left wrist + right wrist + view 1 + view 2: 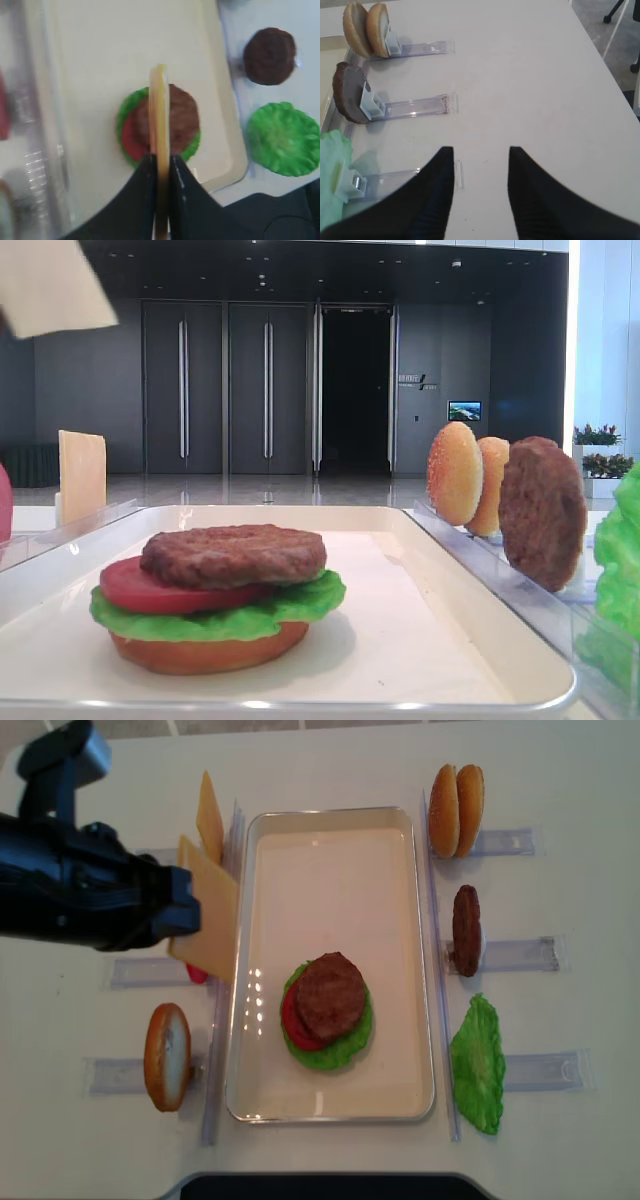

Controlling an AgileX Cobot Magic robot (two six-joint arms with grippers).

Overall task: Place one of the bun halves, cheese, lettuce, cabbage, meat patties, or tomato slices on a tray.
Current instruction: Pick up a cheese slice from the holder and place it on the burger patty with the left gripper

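Note:
I should tip the cheese slice (211, 918) flatter over the meat patty (332, 997) with my left gripper before I lower it, because the cheese slice hangs steeply above the tray's rim.
My left gripper (188, 912) is shut on a pale yellow cheese slice (210, 910), which hangs above the left rim of the cream tray (330, 870). In the left wrist view the cheese (159, 110) shows edge-on between the black fingers (145, 175), over a stack on the tray. That stack (328, 1010) is a bun base, lettuce, a tomato slice and a meat patty (233, 553) on top. My right gripper (481, 150) is open over bare table, with nothing between its fingers.
Clear racks flank the tray. On the right stand two bun halves (456, 810), a patty (466, 930) and a lettuce leaf (478, 1065). On the left are another cheese slice (209, 815), a bun half (167, 1055) and a partly hidden tomato slice (197, 975).

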